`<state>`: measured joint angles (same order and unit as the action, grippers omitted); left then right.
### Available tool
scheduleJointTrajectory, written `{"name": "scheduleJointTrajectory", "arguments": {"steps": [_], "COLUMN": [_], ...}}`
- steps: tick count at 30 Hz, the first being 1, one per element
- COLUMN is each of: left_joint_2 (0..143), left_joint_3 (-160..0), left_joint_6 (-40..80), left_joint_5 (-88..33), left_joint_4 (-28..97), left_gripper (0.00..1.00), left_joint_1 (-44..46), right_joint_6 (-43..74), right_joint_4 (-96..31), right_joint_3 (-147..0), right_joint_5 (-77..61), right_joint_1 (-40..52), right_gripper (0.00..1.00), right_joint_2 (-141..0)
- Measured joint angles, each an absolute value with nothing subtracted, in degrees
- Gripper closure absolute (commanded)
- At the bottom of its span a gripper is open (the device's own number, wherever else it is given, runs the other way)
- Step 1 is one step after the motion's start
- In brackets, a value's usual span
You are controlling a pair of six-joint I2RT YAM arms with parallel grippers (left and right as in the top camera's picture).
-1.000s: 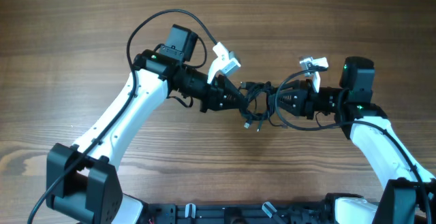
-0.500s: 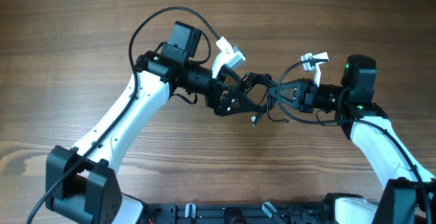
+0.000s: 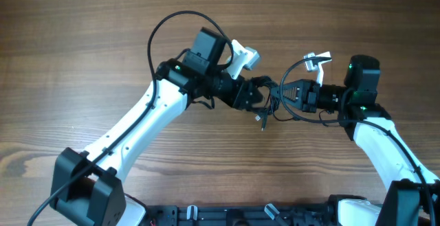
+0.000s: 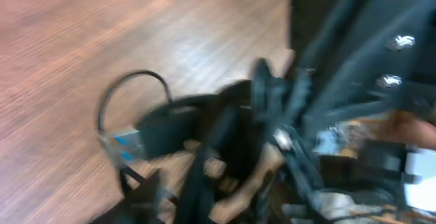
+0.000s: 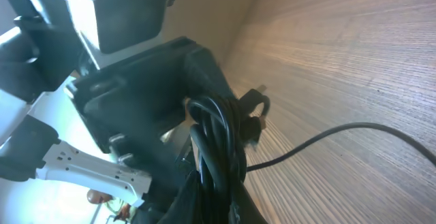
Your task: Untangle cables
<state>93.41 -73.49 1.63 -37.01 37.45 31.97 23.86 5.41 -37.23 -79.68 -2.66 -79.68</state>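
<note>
The robot's right gripper is pinching several folded cords together, so the left gripper should keep the heap of cords steady while the right gripper opens and works at the cords' loops.
The cables are a small dark bunch of thin black cords hanging between my two grippers, with one plug end dangling toward the table. My right gripper is shut on the bunch; in the right wrist view the cords run up from between its fingers. My left gripper presses against the bunch's left side. The left wrist view is badly blurred and shows a cord loop with a blue-marked plug, but not how the jaws stand.
The wooden table lies under both arms. The left arm's thick cable arcs above its wrist, and the right arm's thick cable loops by its white camera mount. The arm bases stand along the near edge.
My left arm has swung right and its gripper has closed in on the bunch, right up against the right gripper. The right gripper drew back slightly, then held still with the cords.
</note>
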Motion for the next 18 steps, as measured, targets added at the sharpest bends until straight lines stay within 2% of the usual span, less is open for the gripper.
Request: {"name": "scheduleJointTrajectory", "arguments": {"steps": [2,6,7,9,12,13,15,18], "left_joint_2": [93.41,93.41,93.41,93.41,93.41,93.38,93.38,93.41], "left_joint_3": [-73.52,-73.52,-73.52,-73.52,-73.49,-73.49,-73.49,-73.49], "left_joint_6": [2.87,3.77,3.79,3.81,4.23,4.86,6.52,10.26], "left_joint_5": [-34.17,-32.01,-31.62,-31.24,-29.47,-27.92,-24.43,-17.82], "left_joint_4": [37.23,37.21,37.21,37.21,37.28,37.32,37.30,37.30], "left_gripper": [0.94,0.96,0.96,0.96,0.96,0.96,0.96,0.96], "left_joint_1": [32.25,32.77,32.86,32.91,32.91,32.84,32.82,32.67], "right_joint_6": [24.03,24.25,24.25,24.23,24.53,24.27,24.36,24.36], "right_joint_4": [5.43,5.43,5.43,5.43,5.63,5.67,5.67,5.65], "right_joint_3": [-37.23,-37.23,-37.23,-37.23,-37.23,-37.23,-37.23,-37.23], "right_joint_5": [-79.66,-79.35,-79.18,-78.72,-78.50,-78.30,-77.65,-76.14], "right_joint_1": [-2.66,-2.68,-2.66,-2.66,-2.61,-2.61,-2.61,-2.61], "right_gripper": [0.96,0.95,0.92,0.71,0.33,0.25,0.16,0.13], "right_joint_2": [-79.68,-79.72,-79.72,-79.72,-79.72,-79.72,-79.72,-79.72]}}
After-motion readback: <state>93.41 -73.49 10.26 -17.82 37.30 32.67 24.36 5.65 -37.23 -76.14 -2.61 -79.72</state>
